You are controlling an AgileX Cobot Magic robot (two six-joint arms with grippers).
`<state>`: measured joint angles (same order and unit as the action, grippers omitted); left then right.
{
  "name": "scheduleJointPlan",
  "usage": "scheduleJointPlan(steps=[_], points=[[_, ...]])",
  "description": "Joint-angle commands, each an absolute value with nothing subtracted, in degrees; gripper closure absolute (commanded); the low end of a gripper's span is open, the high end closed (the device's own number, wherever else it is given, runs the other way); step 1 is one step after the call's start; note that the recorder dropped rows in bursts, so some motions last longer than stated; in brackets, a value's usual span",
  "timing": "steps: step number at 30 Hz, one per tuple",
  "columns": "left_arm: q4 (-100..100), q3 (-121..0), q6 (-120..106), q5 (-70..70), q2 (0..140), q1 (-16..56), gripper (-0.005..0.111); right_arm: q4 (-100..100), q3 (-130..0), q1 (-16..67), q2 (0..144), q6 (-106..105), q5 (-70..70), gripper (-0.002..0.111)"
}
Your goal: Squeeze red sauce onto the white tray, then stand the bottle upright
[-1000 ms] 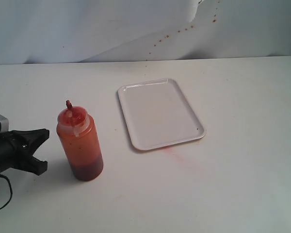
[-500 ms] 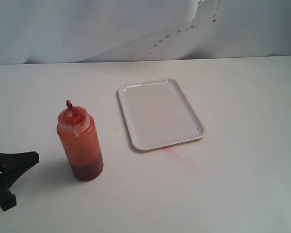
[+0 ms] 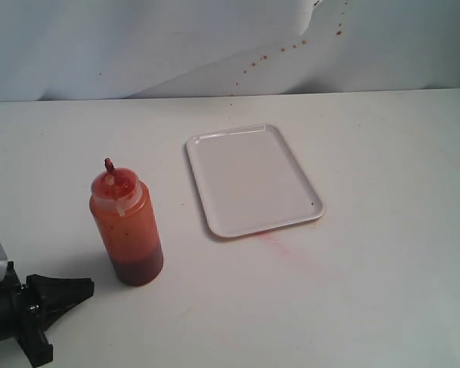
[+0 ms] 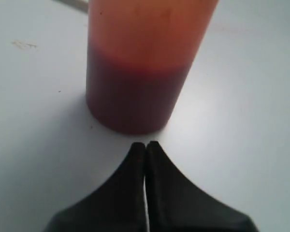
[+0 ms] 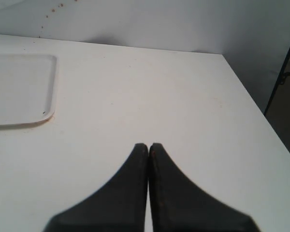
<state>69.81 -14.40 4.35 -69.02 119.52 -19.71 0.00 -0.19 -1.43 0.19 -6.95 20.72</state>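
Note:
I expect red sauce [image 3: 139,264] to fall in drops and a fine thread when I turn the bottle upside down and squeeze it, because the bottle has a thin tip [image 3: 109,165] on top.
The bottle [image 3: 127,226] stands upright on the white table, left of the white tray [image 3: 253,179]. Red sauce [image 4: 135,96] shows through its wall, darker near the base. My left gripper [image 3: 87,287] is shut and empty, low at the front left, its tips pointing at the bottle's base from a short gap away; the left wrist view shows the left gripper [image 4: 146,144] just short of the bottle [image 4: 145,58]. My right gripper [image 5: 148,145] is shut and empty over bare table, with the white tray [image 5: 19,92] off to one side. The right gripper does not show in the exterior view.
A faint pink smear [image 3: 276,244] marks the table just in front of the tray. Small red-brown spatters [image 3: 291,46] dot the white backdrop behind. The table's right edge [image 5: 261,116] drops off beside the right gripper.
The left gripper dropped out toward the bottom left, then came back in lower and nearer the front, its tips now pointing at the bottle's base. Bottle and tray have not moved.

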Motion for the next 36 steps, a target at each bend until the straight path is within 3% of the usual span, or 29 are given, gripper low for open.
scheduleJointPlan(steps=[1, 2, 4, 5, 6, 8, 13, 20, 36], points=[[71.12, -16.62, 3.99, -69.96, 120.83, -19.36, 0.096, -0.39, 0.0, -1.72, 0.0, -6.88, 20.29, 0.108], [71.22, -17.08, 3.99, -69.96, 120.94, -19.36, 0.089, -0.39, 0.0, -1.72, 0.0, -6.88, 20.29, 0.108], [70.03, -17.34, 4.7, -69.96, 120.88, -19.36, 0.065, -0.39, 0.0, -1.72, 0.0, -6.88, 20.29, 0.108], [68.95, -17.34, 6.06, -69.96, 120.88, -19.36, 0.051, -0.39, 0.0, -1.72, 0.0, -6.88, 20.29, 0.108], [67.52, -17.34, 8.14, -69.96, 120.88, -19.23, 0.03, -0.39, 0.0, -1.72, 0.0, -6.88, 20.29, 0.108], [66.08, -18.31, 13.14, -69.96, 120.88, -18.67, 0.003, -0.39, 0.0, -1.72, 0.0, -6.88, 20.29, 0.108], [70.33, -21.18, 19.1, -69.96, 120.88, -14.79, 0.003, -0.39, 0.0, -1.72, 0.0, -6.88, 20.29, 0.108], [70.63, -23.97, 9.71, -69.96, 120.88, -9.04, 0.003, -0.39, 0.0, -1.72, 0.0, -6.88, 20.29, 0.108], [68.25, -32.33, 10.2, -69.96, 120.97, -5.69, 0.003, -0.39, 0.0, -1.72, 0.0, -6.88, 20.29, 0.108]])
